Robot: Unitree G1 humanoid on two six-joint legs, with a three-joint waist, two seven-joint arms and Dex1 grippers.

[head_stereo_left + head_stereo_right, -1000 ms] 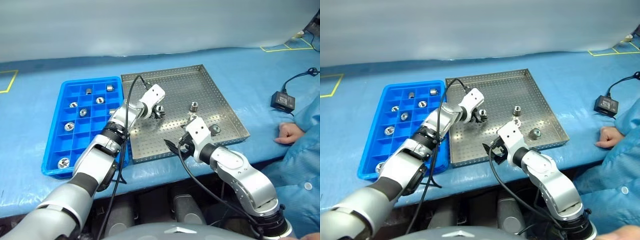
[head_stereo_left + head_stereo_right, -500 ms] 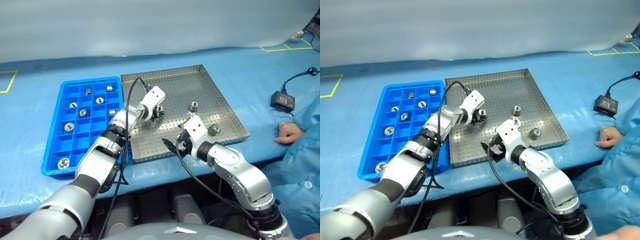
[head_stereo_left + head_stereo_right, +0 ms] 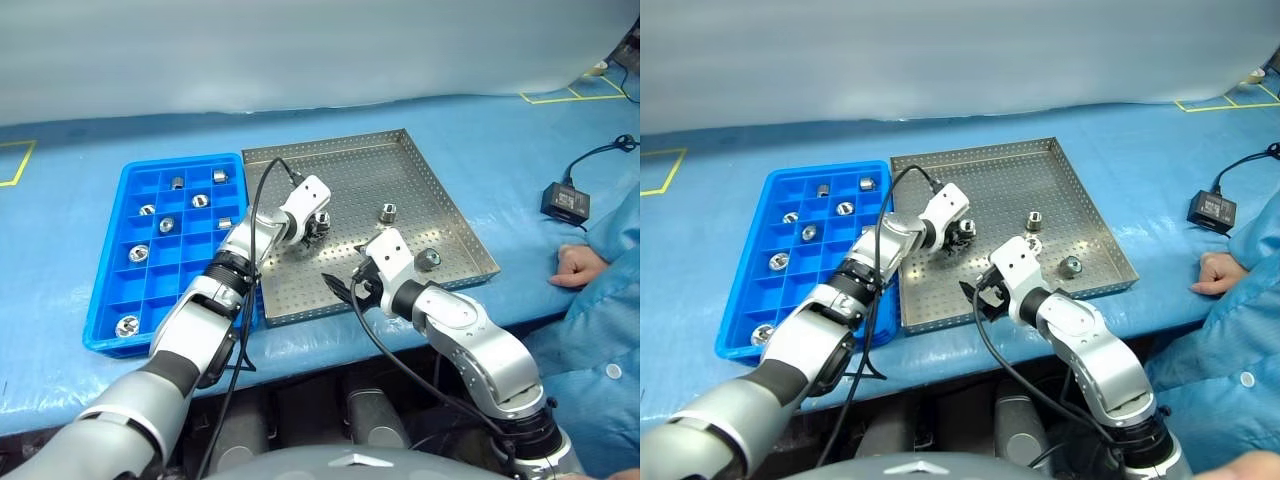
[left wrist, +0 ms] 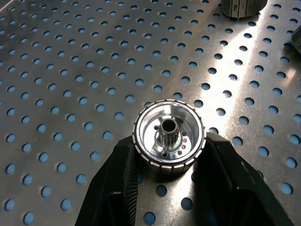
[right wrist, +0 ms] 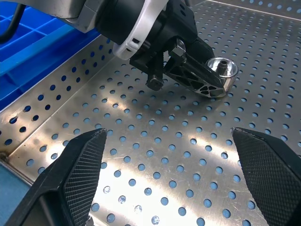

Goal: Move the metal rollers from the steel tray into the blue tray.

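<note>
Both fingers are holding the metal roller's side. So my left gripper should keep carrying the roller until it gets to an empty compartment in the blue tray.
The steel tray lies in the middle of the blue table, with the blue tray to its left. My left gripper is down on the steel tray's floor, shut on a metal roller that stands upright between its black fingers. The right wrist view shows that same roller at the left gripper's tips. Three more rollers sit loose in the steel tray. Several rollers rest in the blue tray's compartments. My right gripper hovers open over the steel tray's near part, holding nothing.
A person's hand and blue sleeve rest on the table at the right edge. A black power adapter with its cable lies beyond it. The steel tray's raised rim separates the two trays. Yellow tape marks the table's far corners.
The left gripper's fingers have closed in on the roller on the tray floor. Both arms have stayed where they were, and the right gripper has stayed open.
</note>
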